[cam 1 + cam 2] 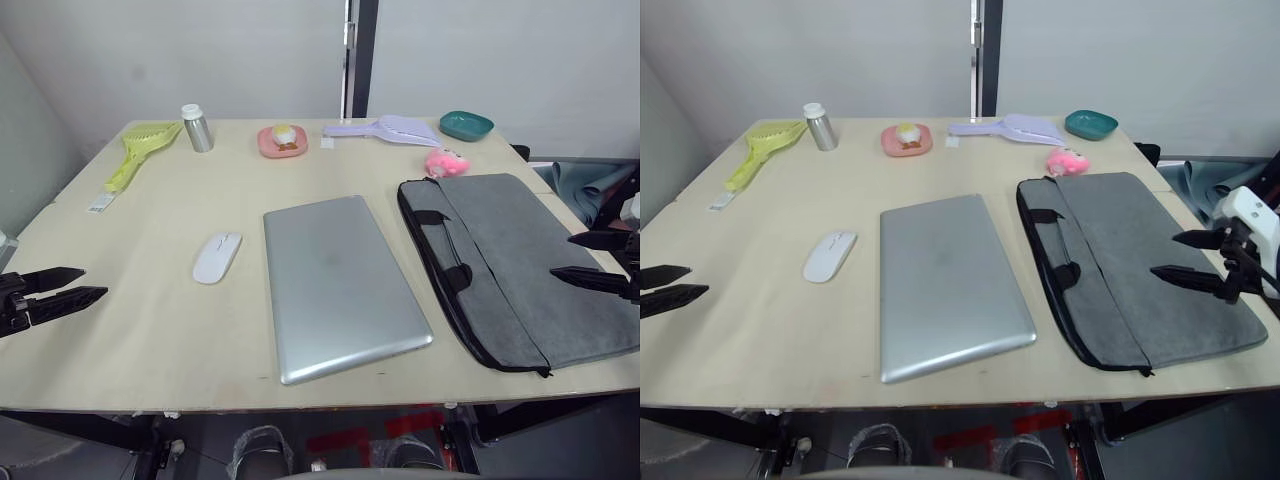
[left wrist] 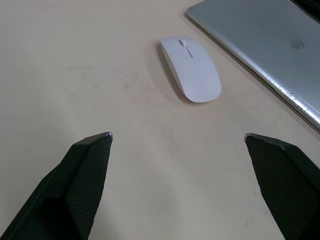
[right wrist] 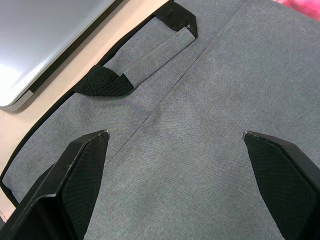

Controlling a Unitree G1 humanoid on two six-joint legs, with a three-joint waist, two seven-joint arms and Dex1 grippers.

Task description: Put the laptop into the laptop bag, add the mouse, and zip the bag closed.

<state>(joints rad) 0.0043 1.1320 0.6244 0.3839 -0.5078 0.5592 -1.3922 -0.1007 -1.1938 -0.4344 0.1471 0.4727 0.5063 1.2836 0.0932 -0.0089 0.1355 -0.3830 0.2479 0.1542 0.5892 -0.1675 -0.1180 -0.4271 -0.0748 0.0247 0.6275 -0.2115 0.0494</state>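
The zip pull (image 1: 545, 373) is at the end of the bag's black edge, so I expect the laptop (image 1: 342, 285) will go straight in when I push it.
The silver-grey laptop (image 1: 340, 283) lies shut and flat in the middle of the table. To its right lies the grey laptop bag (image 1: 520, 262), flat, with black strap handles and a pink plush charm (image 1: 446, 161) at its far corner. The white mouse (image 1: 217, 257) rests left of the laptop. My left gripper (image 1: 68, 285) hovers open at the table's left edge, pointing toward the mouse (image 2: 191, 69). Over the bag's right part my right gripper (image 1: 572, 255) is open, with nothing between its fingers; grey fabric and a strap handle (image 3: 104, 82) lie below it.
Along the far edge stand a yellow-green scoop (image 1: 140, 148), a metal bottle (image 1: 197, 128), a pink dish with food (image 1: 282, 141), a lilac scoop (image 1: 388, 129) and a teal bowl (image 1: 466, 125). Bare tabletop (image 1: 150, 330) lies in front of the mouse.
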